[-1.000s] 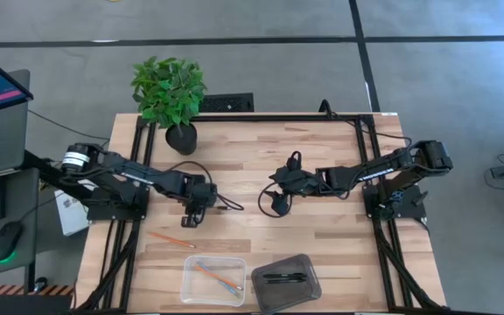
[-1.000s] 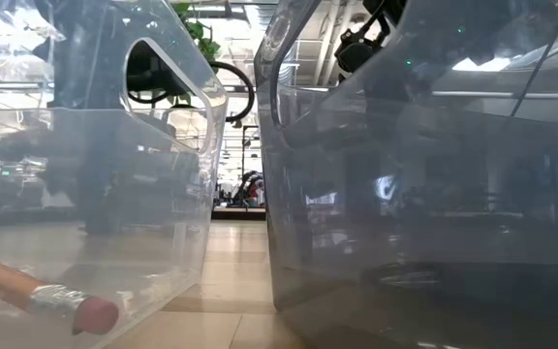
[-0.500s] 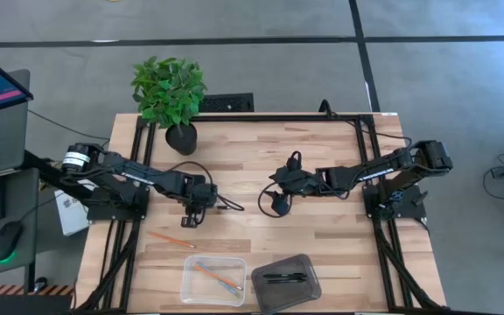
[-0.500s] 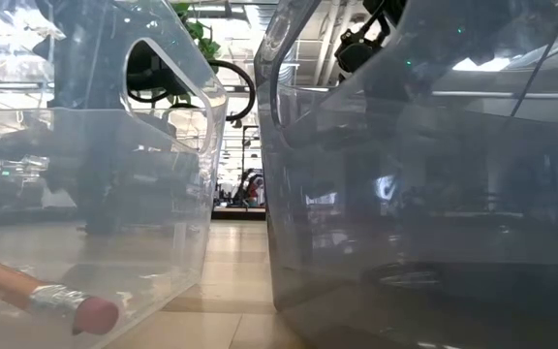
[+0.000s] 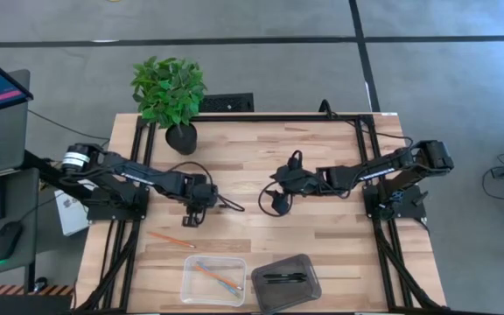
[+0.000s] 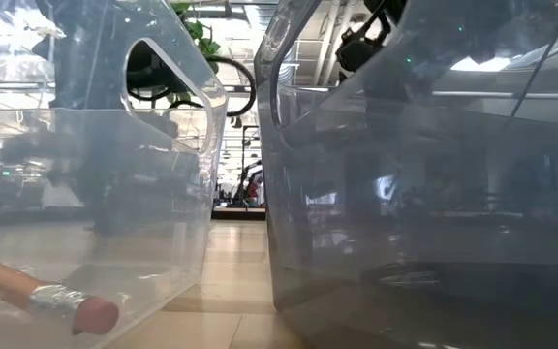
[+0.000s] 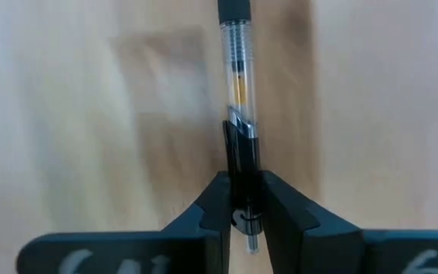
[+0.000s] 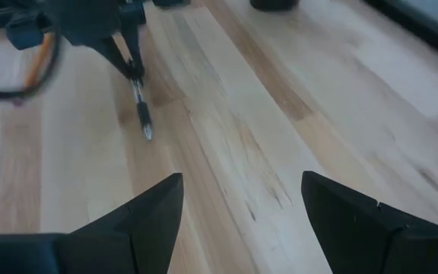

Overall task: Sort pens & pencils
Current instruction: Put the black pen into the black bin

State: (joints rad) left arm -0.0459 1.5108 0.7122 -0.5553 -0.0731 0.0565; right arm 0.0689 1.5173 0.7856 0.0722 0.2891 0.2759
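I should first take the pen's loose end (image 8: 145, 122) with my right gripper, because my left gripper holds the pen but the dark bin (image 5: 285, 285) is on my right gripper's side.
My left gripper (image 5: 191, 216) hangs over the table's left middle, shut on a pen (image 7: 238, 76) that has a clear barrel and black ends. The right wrist view shows that pen (image 8: 140, 106) below my left gripper (image 8: 128, 57). My right gripper (image 5: 274, 204) is open and touches nothing, and it waits near the table's centre. One orange pencil (image 5: 171, 238) lies flat on the wood. An orange and a blue-grey pencil (image 5: 215, 276) lie in the clear bin (image 5: 189, 262). Black pens (image 5: 283, 278) lie in the dark bin (image 5: 309, 267). My left gripper pinches the pen's black clip end (image 7: 242, 171) between its two fingers (image 7: 280, 209). The fingers come from above, pointing down, roughly square across the pen. The pen lies about level between them, close to the wood, its tip (image 8: 147, 134) sticking out to the right; whether it touches, I cannot tell.
A potted plant (image 5: 171, 96) stands at the far left corner. Both bins sit at the near edge and fill the low view, where a pencil's eraser end (image 6: 93, 314) shows in the clear bin. Bare wood lies between the grippers and the bins.
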